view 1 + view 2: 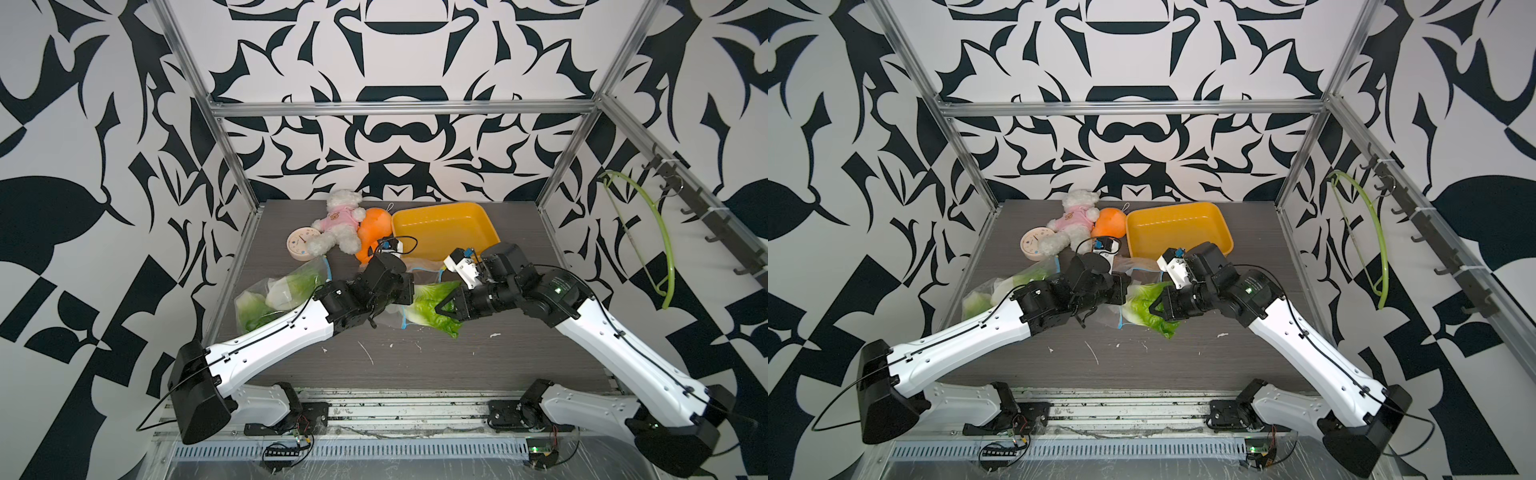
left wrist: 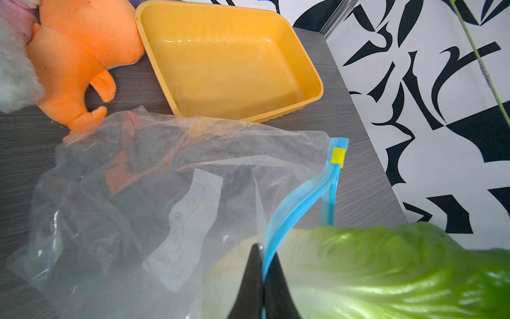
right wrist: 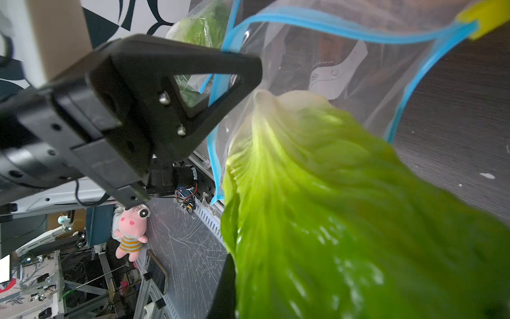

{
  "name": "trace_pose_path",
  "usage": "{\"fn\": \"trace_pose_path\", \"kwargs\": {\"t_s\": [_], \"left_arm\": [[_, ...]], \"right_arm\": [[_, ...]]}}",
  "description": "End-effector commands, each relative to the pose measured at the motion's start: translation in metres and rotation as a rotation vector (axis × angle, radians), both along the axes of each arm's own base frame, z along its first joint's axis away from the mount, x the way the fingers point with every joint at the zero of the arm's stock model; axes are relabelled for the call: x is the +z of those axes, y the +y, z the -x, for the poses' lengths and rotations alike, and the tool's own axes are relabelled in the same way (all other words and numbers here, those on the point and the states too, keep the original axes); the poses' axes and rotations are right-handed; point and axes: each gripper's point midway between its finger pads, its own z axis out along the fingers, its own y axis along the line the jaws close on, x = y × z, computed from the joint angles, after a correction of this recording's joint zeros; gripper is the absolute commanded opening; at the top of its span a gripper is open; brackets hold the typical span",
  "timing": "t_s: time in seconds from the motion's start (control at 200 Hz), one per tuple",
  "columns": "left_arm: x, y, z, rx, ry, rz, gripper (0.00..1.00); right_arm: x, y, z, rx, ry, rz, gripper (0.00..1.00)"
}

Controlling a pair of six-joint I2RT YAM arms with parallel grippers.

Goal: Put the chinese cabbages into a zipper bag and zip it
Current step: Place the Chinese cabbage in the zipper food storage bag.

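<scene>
My right gripper should keep pushing until the cabbage's leaves pass the bag's blue strip, then release, since the chinese cabbage's white base (image 3: pixel 298 102) points into the bag's opening (image 3: pixel 361 87).
A clear zipper bag (image 2: pixel 165 179) with a blue zip strip and a yellow slider (image 2: pixel 338 156) lies mid-table, in both top views (image 1: pixel 395 318) (image 1: pixel 1113 316). My left gripper (image 2: pixel 263 254) (image 1: pixel 410 291) is shut on the blue strip at the bag's mouth. My right gripper (image 1: pixel 439 309) (image 1: pixel 1152 309) is shut on a chinese cabbage (image 3: pixel 317 207) (image 1: pixel 432 309). Its white base points into the open mouth and its green leaves hide most of the fingers; one dark finger (image 3: pixel 225 290) shows. A second clear bag (image 1: pixel 270 291) at the left edge holds more chinese cabbages.
Behind the bag stand a yellow tray (image 1: pixel 444 232), an orange plush (image 1: pixel 372 232), a white teddy (image 1: pixel 338 224) and a round pink clock (image 1: pixel 301 245). A green hanger (image 1: pixel 660 241) hangs on the right wall rail. Small white scraps (image 1: pixel 365 351) lie near the table's front.
</scene>
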Motion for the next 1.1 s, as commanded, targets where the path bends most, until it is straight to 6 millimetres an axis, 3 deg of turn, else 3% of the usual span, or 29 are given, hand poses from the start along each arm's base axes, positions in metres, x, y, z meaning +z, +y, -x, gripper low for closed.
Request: {"fn": "trace_pose_path", "kwargs": {"t_s": [0.0,0.105,0.32,0.535,0.775,0.925,1.035,1.05,1.095], "left_arm": [[0.016,-0.005,0.002,-0.029,-0.024,0.03,0.0],[0.017,-0.011,0.005,-0.055,-0.016,0.049,0.0],[0.023,-0.019,0.007,-0.078,-0.009,0.088,0.0],[0.031,-0.022,0.007,-0.09,-0.022,0.117,0.0],[0.036,-0.023,0.007,-0.087,-0.032,0.14,0.0],[0.042,-0.021,0.005,-0.077,-0.048,0.147,0.0],[0.037,-0.017,0.003,-0.059,-0.052,0.126,0.0],[0.048,-0.012,0.005,-0.056,-0.07,0.148,0.0],[0.049,-0.009,0.005,-0.044,-0.077,0.147,0.0]], "right_arm": [[-0.002,0.0,-0.003,0.028,-0.043,0.029,0.0],[-0.001,0.006,-0.006,0.042,-0.044,0.033,0.0],[0.029,0.031,-0.027,0.011,-0.115,-0.112,0.0],[-0.002,0.038,-0.031,0.026,-0.061,-0.058,0.0],[0.007,0.052,-0.03,0.051,-0.054,-0.151,0.0],[-0.011,0.05,-0.031,0.066,-0.029,-0.068,0.0],[0.001,0.051,-0.031,0.065,-0.057,-0.105,0.12],[0.003,0.051,-0.032,0.062,-0.062,-0.107,0.14],[0.007,0.05,-0.032,0.057,-0.075,-0.112,0.2]]}}
